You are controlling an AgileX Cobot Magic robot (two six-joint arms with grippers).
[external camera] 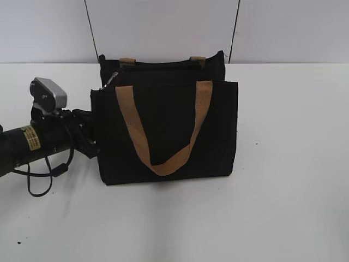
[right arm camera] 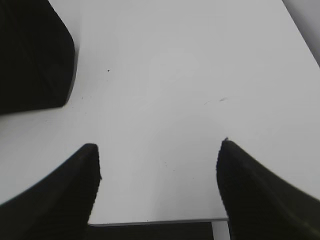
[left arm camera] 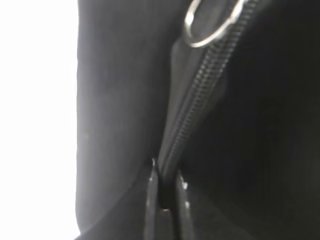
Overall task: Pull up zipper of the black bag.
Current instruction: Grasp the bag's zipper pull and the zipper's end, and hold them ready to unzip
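Note:
Next, my left gripper pulls the zipper's end (left arm camera: 172,161) up and away, as it slants down the bag's side, before my right gripper takes the zipper pull (external camera: 112,78).
The black bag (external camera: 166,128) stands upright mid-table with one tan handle hanging down its front. The silvery zipper pull (external camera: 113,78) sits at the top left end of the bag. My left gripper (external camera: 91,137) is pressed against the bag's left side. In the left wrist view its jaws (left arm camera: 167,176) are shut on the bag's fabric at the dark zip line (left arm camera: 200,95). The pull's silvery ring (left arm camera: 207,25) lies farther up that line, away from the jaws. My right gripper (right arm camera: 157,155) is open and empty above the table, to the right of the bag's corner (right arm camera: 30,55).
The white table (external camera: 289,180) spreads around the bag, and its near edge shows in the right wrist view (right arm camera: 160,220). My left arm and its cable (external camera: 41,174) lie on the table's left. A pale wall stands behind.

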